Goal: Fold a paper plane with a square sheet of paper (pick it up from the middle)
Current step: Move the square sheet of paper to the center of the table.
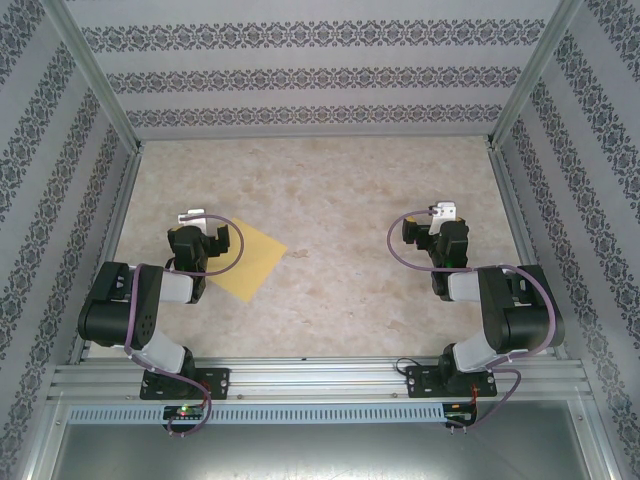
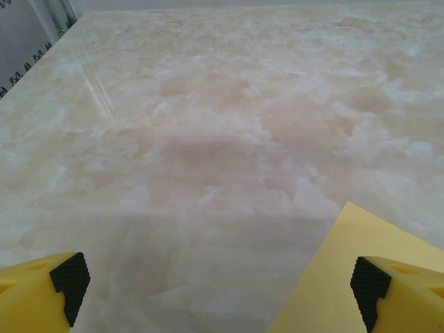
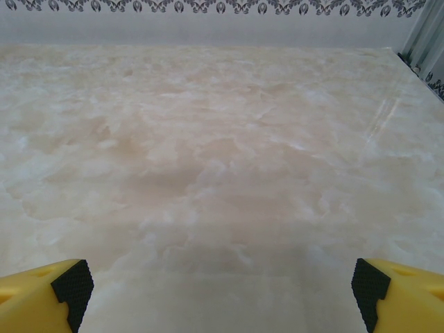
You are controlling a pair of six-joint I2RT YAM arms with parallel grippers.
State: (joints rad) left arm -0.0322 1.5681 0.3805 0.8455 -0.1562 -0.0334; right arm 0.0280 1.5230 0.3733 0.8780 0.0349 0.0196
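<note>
Next, I slide the yellow sheet toward the middle of the table with my left gripper before folding, because the sheet lies crooked and far from my right gripper.
The square sheet of paper is plain yellow and lies flat on the marble table, turned like a diamond, left of centre. My left gripper hovers over its left part, open, with nothing between its fingers. In the left wrist view a corner of the sheet shows at the lower right, under the right fingertip; the left gripper stands wide apart there. My right gripper hangs over bare table on the right side, open and holding nothing; in its wrist view the right gripper spans bare marble.
The marble tabletop is bounded by patterned walls on three sides and metal frame posts at the corners. An aluminium rail with the arm bases runs along the near edge.
</note>
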